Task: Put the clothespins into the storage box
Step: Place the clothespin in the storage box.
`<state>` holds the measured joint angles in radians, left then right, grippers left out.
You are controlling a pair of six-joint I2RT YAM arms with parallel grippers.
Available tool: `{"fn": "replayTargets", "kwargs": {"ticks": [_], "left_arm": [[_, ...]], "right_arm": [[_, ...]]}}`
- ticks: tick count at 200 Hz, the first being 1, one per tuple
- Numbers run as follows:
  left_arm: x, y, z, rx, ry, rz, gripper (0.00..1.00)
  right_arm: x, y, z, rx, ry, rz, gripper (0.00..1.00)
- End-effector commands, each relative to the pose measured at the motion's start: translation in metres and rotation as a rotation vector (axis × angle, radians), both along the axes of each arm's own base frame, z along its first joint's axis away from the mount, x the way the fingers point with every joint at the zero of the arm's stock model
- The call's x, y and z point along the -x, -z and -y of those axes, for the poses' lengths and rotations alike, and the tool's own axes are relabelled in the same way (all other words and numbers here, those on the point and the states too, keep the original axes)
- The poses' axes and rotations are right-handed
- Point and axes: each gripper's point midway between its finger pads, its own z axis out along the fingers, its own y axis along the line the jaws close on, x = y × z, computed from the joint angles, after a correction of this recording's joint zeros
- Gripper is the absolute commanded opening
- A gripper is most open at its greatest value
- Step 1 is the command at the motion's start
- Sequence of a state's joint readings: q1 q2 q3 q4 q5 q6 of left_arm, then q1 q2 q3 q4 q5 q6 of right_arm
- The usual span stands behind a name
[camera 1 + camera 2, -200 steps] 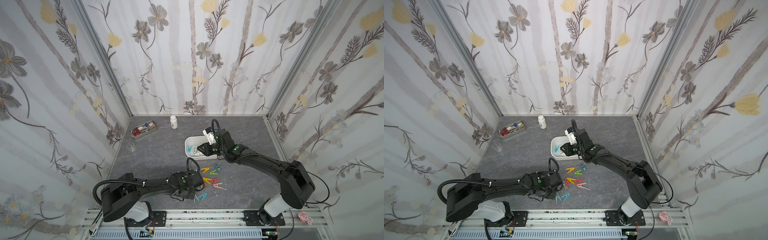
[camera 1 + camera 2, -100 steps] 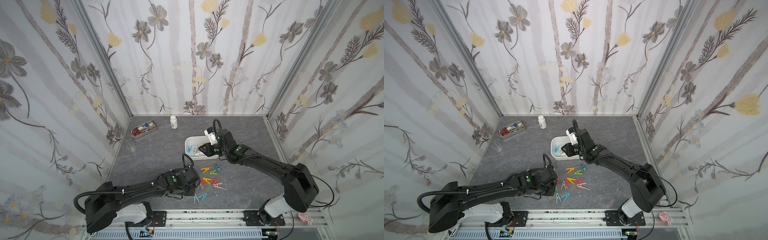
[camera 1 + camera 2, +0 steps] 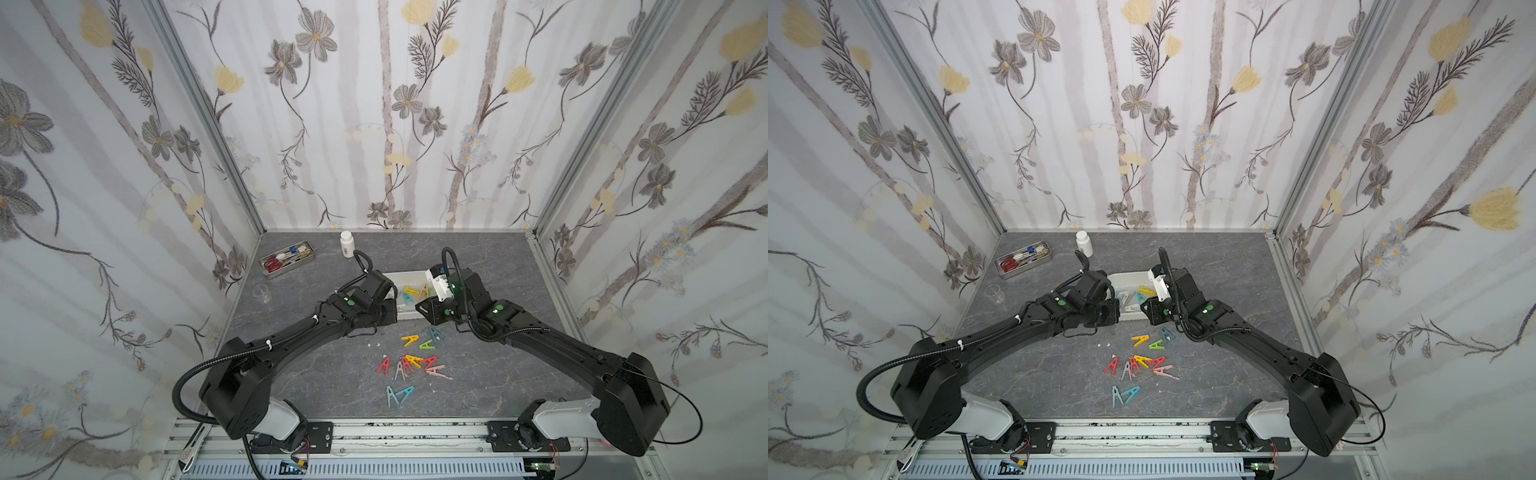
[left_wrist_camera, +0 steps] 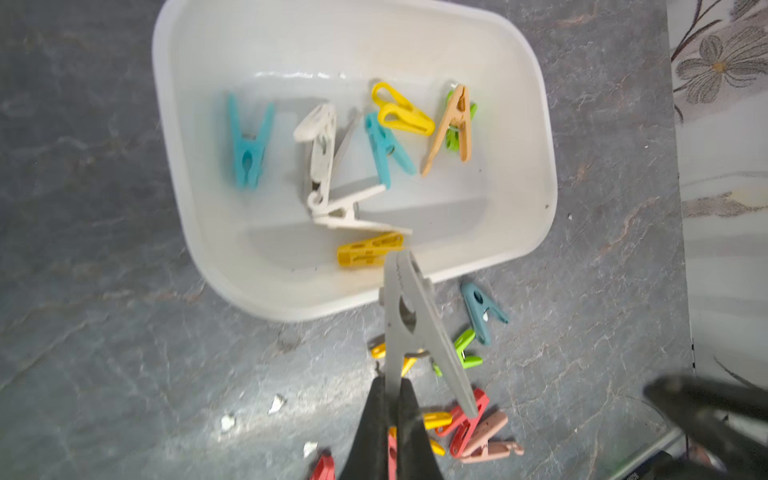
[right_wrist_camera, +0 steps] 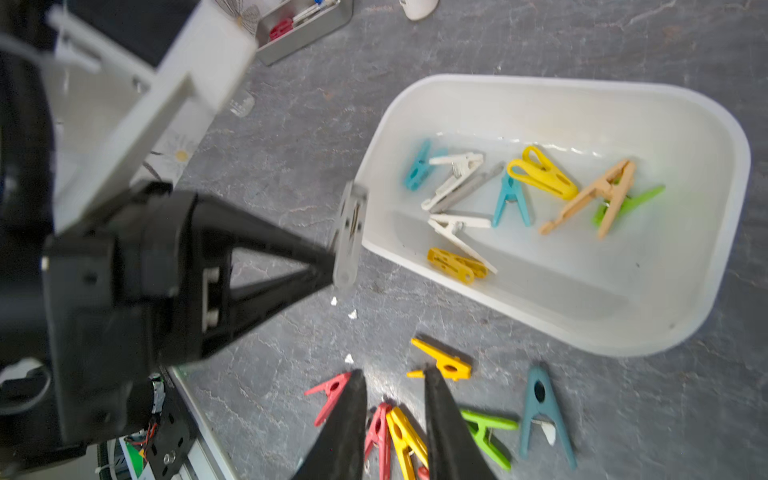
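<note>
My left gripper has the grey clothespin above the storage box's near rim (image 4: 360, 303), so it should keep going toward the middle of the storage box (image 4: 364, 176) and let go there.
The white storage box (image 4: 174, 137) holds several clothespins (image 4: 386, 124) in teal, white, yellow, peach and green. My left gripper (image 4: 392, 386) is shut on one leg of a grey clothespin (image 4: 409, 328), which it holds just above the box's near rim. The right wrist view shows that same grey clothespin (image 5: 351, 237) pinched beside the box wall (image 5: 727, 232). Both top views show more clothespins (image 3: 411, 361) (image 3: 1144, 361) scattered on the floor in front of the box (image 3: 405, 274). My right gripper (image 5: 392, 372) hangs open and empty over the loose ones.
A grey metal tray of tools (image 3: 286, 262) sits at the back left, with a white bottle (image 3: 347, 244) next to it. A small clear beaker (image 3: 262, 293) stands by the left wall. White scraps (image 3: 374, 345) lie on the floor near the pile.
My left arm has carried the grey clothespin from the pile at the front up to the box's near edge. The right gripper has drawn back from over the box towards the loose clothespins.
</note>
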<state>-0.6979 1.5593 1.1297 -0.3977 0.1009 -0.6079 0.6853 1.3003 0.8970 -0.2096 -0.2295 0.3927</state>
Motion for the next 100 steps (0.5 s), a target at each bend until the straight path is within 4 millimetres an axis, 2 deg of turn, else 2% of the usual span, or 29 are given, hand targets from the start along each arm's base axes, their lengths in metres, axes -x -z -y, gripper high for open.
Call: {"fn": "replayTargets", "kwargs": {"ticks": [1, 28, 36, 38, 42, 47, 50, 55, 100], "left_arm": [[-0.029, -0.004, 0.008, -0.017, 0.032, 0.058, 0.01], [-0.050, 0.010, 0.013, -0.029, 0.038, 0.038, 0.01], [-0.053, 0.017, 0.013, -0.034, 0.035, 0.025, 0.01], [-0.054, 0.018, 0.012, -0.033, 0.034, 0.023, 0.01], [-0.055, 0.020, 0.013, -0.030, 0.035, 0.021, 0.01], [-0.056, 0.022, 0.013, -0.024, 0.034, 0.016, 0.02], [-0.063, 0.012, 0.018, -0.004, 0.036, 0.038, 0.02], [-0.065, 0.011, 0.019, 0.003, 0.036, 0.042, 0.02], [-0.073, 0.021, 0.023, -0.008, 0.047, 0.038, 0.05]], "right_arm": [[0.015, 0.016, 0.015, 0.027, 0.029, -0.043, 0.27], [0.032, 0.040, 0.031, 0.099, 0.050, -0.079, 0.28], [0.033, 0.040, 0.032, 0.106, 0.051, -0.077, 0.28], [0.038, 0.050, 0.036, 0.125, 0.053, -0.096, 0.28], [0.041, 0.055, 0.039, 0.136, 0.055, -0.102, 0.28], [0.042, 0.057, 0.040, 0.143, 0.056, -0.103, 0.28], [0.043, 0.058, 0.041, 0.147, 0.058, -0.103, 0.28], [0.044, 0.060, 0.043, 0.155, 0.061, -0.105, 0.29], [0.051, 0.068, 0.051, 0.192, 0.069, -0.106, 0.29]]}}
